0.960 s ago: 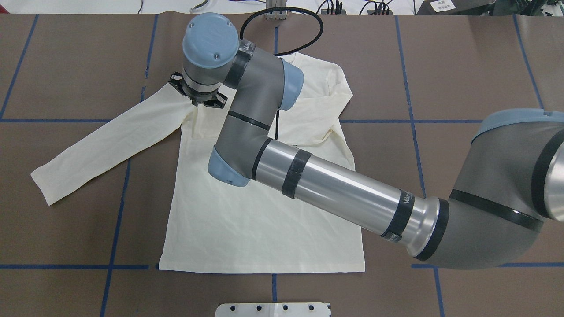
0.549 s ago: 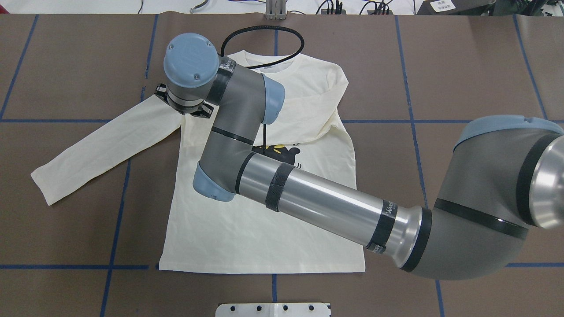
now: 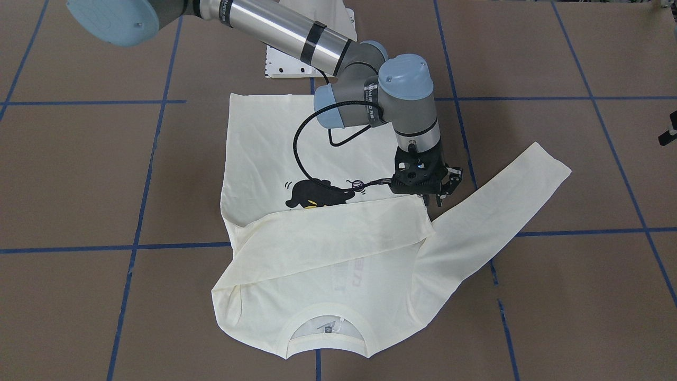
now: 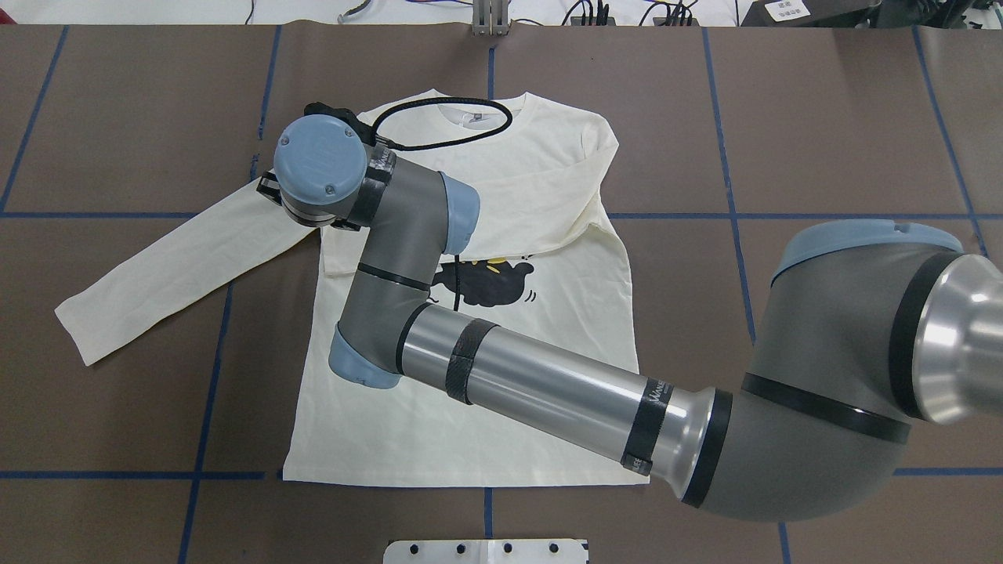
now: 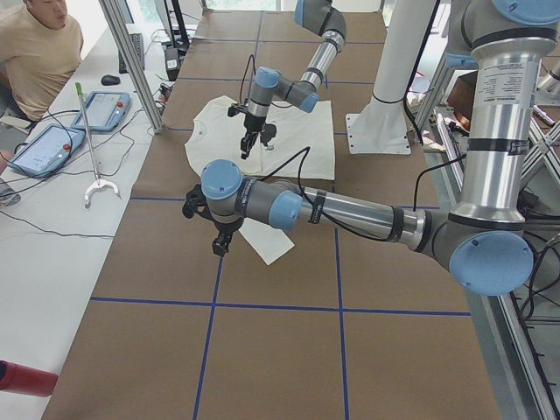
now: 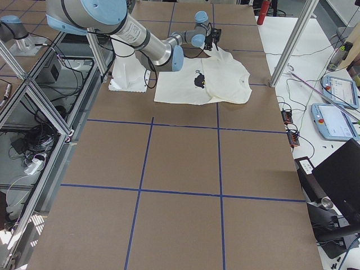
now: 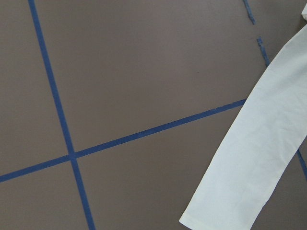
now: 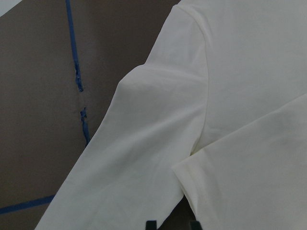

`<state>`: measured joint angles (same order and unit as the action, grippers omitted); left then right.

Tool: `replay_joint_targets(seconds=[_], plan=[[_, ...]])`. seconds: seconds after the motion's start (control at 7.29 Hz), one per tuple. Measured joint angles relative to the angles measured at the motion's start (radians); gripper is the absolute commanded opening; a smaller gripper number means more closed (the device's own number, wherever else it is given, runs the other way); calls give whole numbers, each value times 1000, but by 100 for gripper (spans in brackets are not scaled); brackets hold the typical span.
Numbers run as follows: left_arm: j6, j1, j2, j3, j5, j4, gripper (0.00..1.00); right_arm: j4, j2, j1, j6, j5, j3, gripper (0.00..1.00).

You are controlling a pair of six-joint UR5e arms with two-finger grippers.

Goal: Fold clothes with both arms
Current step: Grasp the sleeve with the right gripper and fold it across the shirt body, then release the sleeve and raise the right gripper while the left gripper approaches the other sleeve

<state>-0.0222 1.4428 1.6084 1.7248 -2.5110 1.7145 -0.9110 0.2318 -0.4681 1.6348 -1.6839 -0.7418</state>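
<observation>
My right gripper should move back, because it is over the side edge of the shirt body, where the spread sleeve has to fold. My left gripper should then carry the sleeve's cuff across.
The cream T-shirt lies flat and face up, with the black cat print showing. One sleeve is folded across the chest. Its cuff lies at the opposite shoulder. The other sleeve is spread out to the side. My right gripper hovers over that shoulder, open and empty, its tips apart. My left gripper hangs above the table beside the spread sleeve's cuff. It is open.
The white pedestal base plate sits at the table's near edge. Blue tape lines cross the brown table. An operator, tablets and a reacher stick are beyond the far edge.
My right arm has moved left and back toward the robot, uncovering the cat print and neckline. The shirt's folded sleeve has moved left and toward the near edge.
</observation>
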Motion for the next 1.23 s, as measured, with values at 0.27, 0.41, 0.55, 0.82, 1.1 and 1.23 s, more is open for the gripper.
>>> replay_joint_targets(seconds=[0.27, 0.41, 0.55, 0.82, 1.1, 1.23], plan=[[-220, -124, -4, -18, 3, 65, 97, -131, 135, -29, 31, -40, -256, 99], [-295, -183, -5, -48, 17, 87, 95, -206, 260, -71, 35, -109, -436, 99], [-331, -223, -5, -98, 33, 121, 90, -250, 390, -135, 34, -217, -589, 99], [-367, -288, -4, -175, 46, 175, 79, -273, 633, -254, 8, -360, -801, 99], [-376, -328, 2, -225, 48, 188, 71, -273, 810, -339, -94, -444, -922, 99], [-377, -342, 3, -236, 52, 189, 68, -272, 854, -356, -123, -462, -952, 99]])
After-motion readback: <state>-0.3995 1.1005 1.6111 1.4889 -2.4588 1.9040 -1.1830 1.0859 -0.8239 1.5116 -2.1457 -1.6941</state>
